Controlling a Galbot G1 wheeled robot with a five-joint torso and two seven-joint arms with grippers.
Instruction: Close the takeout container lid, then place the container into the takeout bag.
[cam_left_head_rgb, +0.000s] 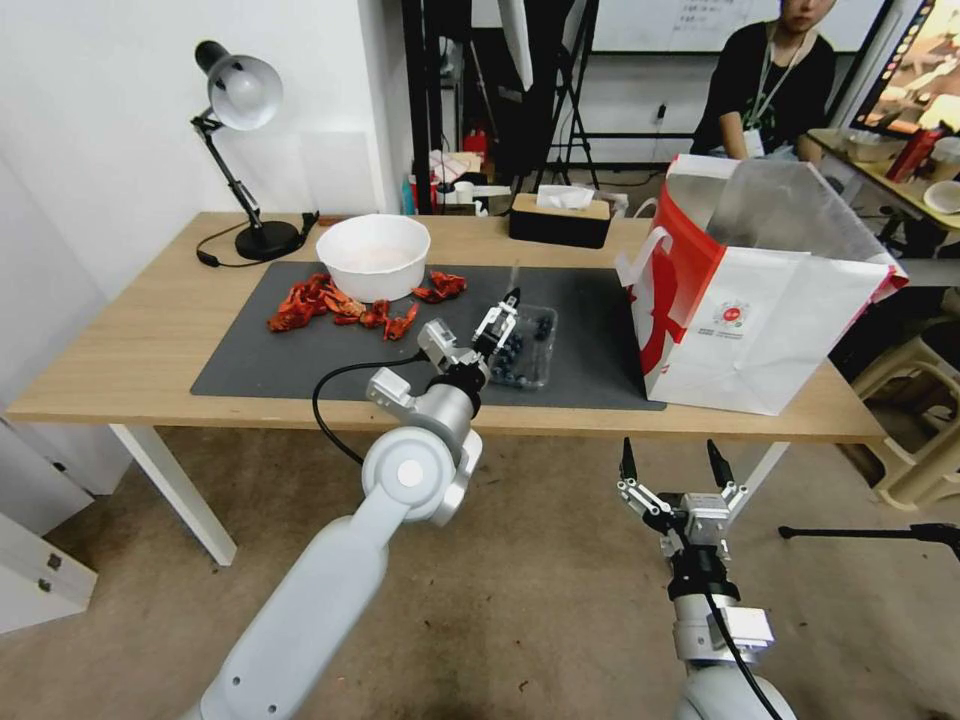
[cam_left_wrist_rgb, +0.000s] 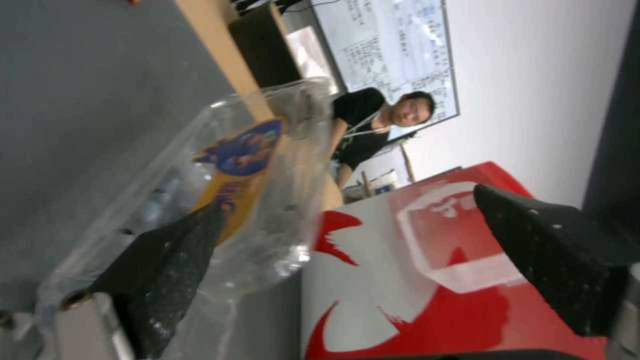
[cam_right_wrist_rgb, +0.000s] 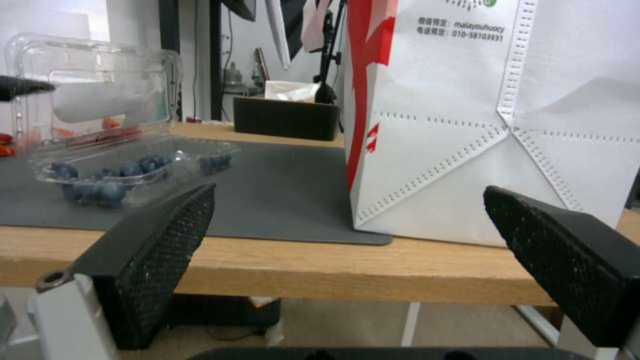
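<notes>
The lid stands attached along the tray's long side, so it will swing over and cover the blueberries when I push, and the tray will stay in place.
The takeout container (cam_left_head_rgb: 528, 352) lies on the grey mat, a clear clamshell with blueberries (cam_right_wrist_rgb: 100, 182) in its tray. Its lid (cam_right_wrist_rgb: 100, 82) stands upright and open; the label (cam_left_wrist_rgb: 243, 170) shows close up in the left wrist view. My left gripper (cam_left_head_rgb: 498, 322) is open at the container, one finger (cam_left_wrist_rgb: 167, 270) against the raised lid, the other finger (cam_left_wrist_rgb: 553, 260) well apart from it. The takeout bag (cam_left_head_rgb: 760, 300) stands open to the right of the container, red and white (cam_right_wrist_rgb: 480, 125). My right gripper (cam_left_head_rgb: 672, 462) hangs open in front of the table's front edge.
A white bowl (cam_left_head_rgb: 373, 255) and red crayfish pieces (cam_left_head_rgb: 335, 303) sit on the mat (cam_left_head_rgb: 290, 360) to the left. A desk lamp (cam_left_head_rgb: 243, 110) and a tissue box (cam_left_head_rgb: 560, 216) stand at the back. A stool (cam_left_head_rgb: 920, 420) stands right of the table.
</notes>
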